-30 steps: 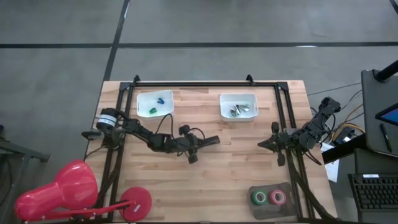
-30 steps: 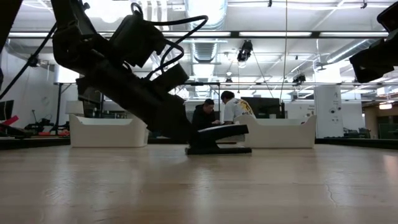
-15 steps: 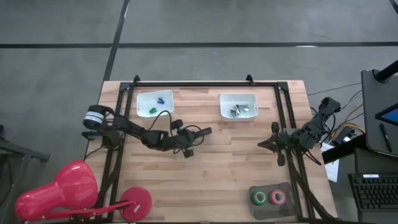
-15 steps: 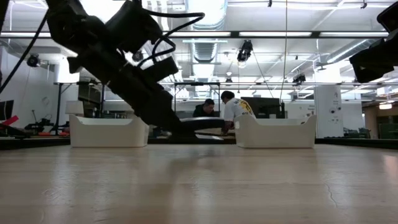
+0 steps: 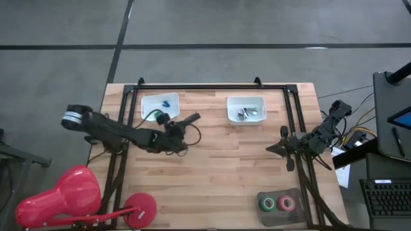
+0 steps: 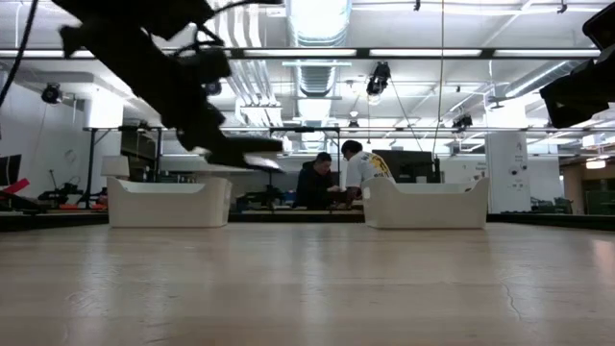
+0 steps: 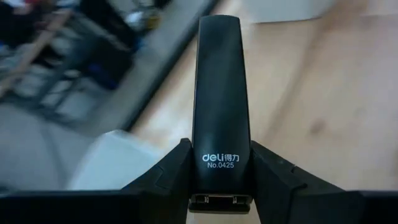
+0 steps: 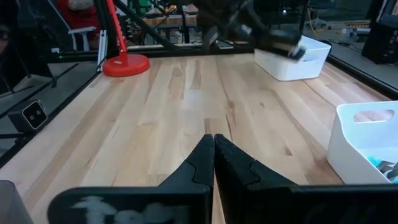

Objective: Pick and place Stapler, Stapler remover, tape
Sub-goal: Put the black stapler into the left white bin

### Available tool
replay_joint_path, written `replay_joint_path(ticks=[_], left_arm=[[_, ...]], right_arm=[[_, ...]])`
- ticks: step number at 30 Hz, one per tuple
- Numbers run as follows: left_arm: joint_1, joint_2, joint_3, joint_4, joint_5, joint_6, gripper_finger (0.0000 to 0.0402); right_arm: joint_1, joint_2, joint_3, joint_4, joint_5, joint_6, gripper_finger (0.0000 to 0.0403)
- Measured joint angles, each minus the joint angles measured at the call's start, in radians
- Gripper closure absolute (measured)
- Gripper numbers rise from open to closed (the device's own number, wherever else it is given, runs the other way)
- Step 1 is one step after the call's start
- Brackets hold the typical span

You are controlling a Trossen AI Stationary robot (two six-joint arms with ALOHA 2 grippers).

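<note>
I keep moving my left gripper toward the blue pieces (image 5: 166, 104) and release inside the bin, as the stapler's front end (image 5: 194, 117) is free and above the bin's rim.
My left gripper (image 5: 178, 124) is shut on the black bar-shaped stapler (image 5: 190, 119), carried in the air beside the left white bin (image 5: 149, 102). That bin holds small green and blue pieces. The low view shows the stapler (image 6: 246, 150) well above the table, higher than the bin's rim (image 6: 168, 183). A green tape roll (image 5: 267, 204) and a red one (image 5: 286, 204) lie flat in a grey tray at the near right. My right gripper (image 5: 270, 149) hovers shut by the right edge, and its fingertips (image 8: 213, 146) meet. My left gripper pinches the stapler's rear end (image 7: 221, 163) between its two fingers (image 7: 169, 175), one on each long side. The fingers lie along the stapler, whose front end (image 7: 219, 28) sticks out ahead of them. It is lifted clear of the table, roughly level, front end slightly down.
A second white bin (image 5: 246, 109) with metal pieces sits at the far middle. A black frame (image 5: 212, 86) runs along the far and side edges. A red round-based stand (image 5: 141, 206) is at the near left corner. Bare wood lies across the table's middle. People sit beyond the table.
My left gripper has risen and drawn back from the table's middle toward the left white bin, staying shut on the stapler. The stapler, at table level a second ago, is now lifted clear and hangs above the height of the bin's rim.
</note>
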Motion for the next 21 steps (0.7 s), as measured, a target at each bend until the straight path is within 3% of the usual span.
replay_joint_path(ticks=[5,9,15,21], left_arm=[[-0.033,-0.100,-0.002,-0.294,-0.213,-0.222,0.0268],[-0.037,-0.154,-0.039,-0.488,-0.281,-0.450,0.0268],[-0.002,-0.205,-0.172,-0.513,-0.313,-0.710,0.0267],[0.046,-0.236,-0.260,-0.502,-0.273,-0.824,0.0265]], right_arm=[[0.000,0.000,0.000,0.000,0.000,0.000,0.0394],[0.000,0.000,0.000,0.001,0.000,0.000,0.0394],[0.000,0.000,0.000,0.001,0.000,0.000,0.0394],[0.000,0.000,0.000,0.000,0.000,0.000,0.0394]])
